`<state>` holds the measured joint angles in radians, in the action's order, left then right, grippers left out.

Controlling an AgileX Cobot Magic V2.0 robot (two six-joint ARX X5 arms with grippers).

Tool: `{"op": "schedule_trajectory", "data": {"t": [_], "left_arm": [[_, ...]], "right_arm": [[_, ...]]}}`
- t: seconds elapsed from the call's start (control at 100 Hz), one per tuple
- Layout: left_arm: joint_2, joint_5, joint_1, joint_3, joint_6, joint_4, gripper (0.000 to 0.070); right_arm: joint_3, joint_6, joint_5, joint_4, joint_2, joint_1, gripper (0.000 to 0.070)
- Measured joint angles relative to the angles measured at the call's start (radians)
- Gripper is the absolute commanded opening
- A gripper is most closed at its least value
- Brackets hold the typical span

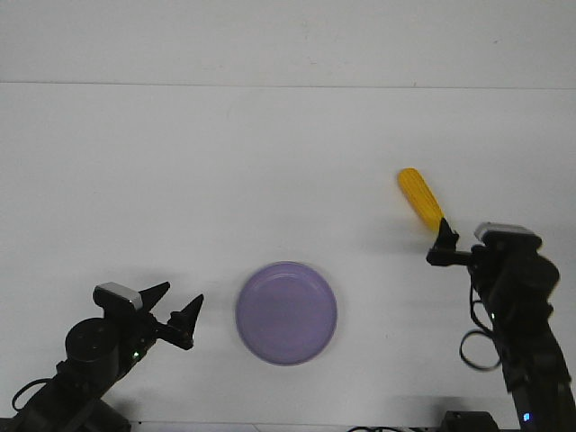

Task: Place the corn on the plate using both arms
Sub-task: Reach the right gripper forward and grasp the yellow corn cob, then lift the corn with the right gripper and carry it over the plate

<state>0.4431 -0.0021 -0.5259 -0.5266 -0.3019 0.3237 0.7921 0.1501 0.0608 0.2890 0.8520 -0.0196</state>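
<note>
The corn (419, 195) is far across from the robot's left gripper, so the robot's right gripper should grab the corn by its middle (422, 200) and put it on the plate.
The yellow corn (420, 199) is at the right, tilted, its lower end by the fingers of my right gripper (443, 241), which is open and not yet holding it. I cannot tell whether the cob rests on the table or is lifted. The lavender plate (286, 313) lies on the table near the front middle, with nothing on it, to the left of and nearer than the corn. My left gripper (179, 308) is open and holds nothing, its two pointed fingers aimed toward the plate from the left, a short gap away from the rim.
The white table (270, 162) runs to a far edge line against a pale wall. A dark object (468, 421) sits at the front edge near the right arm's base. Cables hang by both arm bases.
</note>
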Motion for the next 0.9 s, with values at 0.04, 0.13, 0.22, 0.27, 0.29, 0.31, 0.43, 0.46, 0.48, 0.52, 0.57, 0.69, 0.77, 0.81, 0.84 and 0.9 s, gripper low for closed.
{"op": "schedule_trajectory", "data": {"t": [0.04,0.13,0.22,0.27,0.29,0.31,0.43,0.46,0.48,0.52,0.57,0.69,0.77,0.81,0.84,0.9], "left_arm": [[0.0,0.0,0.0,0.0,0.0,0.0,0.0503],[0.0,0.0,0.0,0.0,0.0,0.001,0.0503],[0.0,0.0,0.0,0.0,0.0,0.009,0.0503],[0.0,0.0,0.0,0.0,0.0,0.016,0.0503],[0.0,0.0,0.0,0.0,0.0,0.023,0.0503],[0.0,0.0,0.0,0.0,0.0,0.026,0.0503],[0.0,0.0,0.0,0.0,0.0,0.034,0.0503],[0.0,0.0,0.0,0.0,0.0,0.034,0.0503],[0.0,0.0,0.0,0.0,0.0,0.034,0.0503],[0.0,0.0,0.0,0.0,0.0,0.034,0.0503],[0.0,0.0,0.0,0.0,0.0,0.034,0.0503],[0.0,0.0,0.0,0.0,0.0,0.034,0.0503],[0.0,0.0,0.0,0.0,0.0,0.034,0.0503],[0.0,0.0,0.0,0.0,0.0,0.034,0.0503],[0.0,0.0,0.0,0.0,0.0,0.034,0.0503],[0.0,0.0,0.0,0.0,0.0,0.034,0.0503]], "right_arm": [[0.056,-0.029,0.001,0.027,0.095,0.0,0.058],[0.184,-0.093,0.006,0.113,0.307,0.0,0.058],[0.322,-0.146,0.015,0.208,0.517,0.0,0.058],[0.399,-0.169,0.015,0.255,0.63,0.0,0.0582],[0.428,-0.177,0.016,0.273,0.67,0.0,0.0583],[0.457,-0.184,0.016,0.288,0.712,0.0,0.0586],[0.605,-0.211,0.014,0.352,0.908,0.006,0.0593],[0.634,-0.217,0.01,0.359,0.944,0.006,0.0593],[0.652,-0.222,0.003,0.362,0.965,0.007,0.0593],[0.681,-0.227,-0.015,0.366,1.001,0.01,0.0593],[0.706,-0.233,-0.031,0.365,1.033,0.013,0.0592],[0.719,-0.243,-0.035,0.351,1.068,0.018,0.0592],[0.719,-0.248,-0.035,0.344,1.085,0.019,0.0582],[0.719,-0.248,-0.035,0.342,1.094,0.019,0.0545],[0.719,-0.248,-0.035,0.341,1.1,0.019,0.0506],[0.719,-0.248,-0.035,0.341,1.106,0.019,0.0419]]}}
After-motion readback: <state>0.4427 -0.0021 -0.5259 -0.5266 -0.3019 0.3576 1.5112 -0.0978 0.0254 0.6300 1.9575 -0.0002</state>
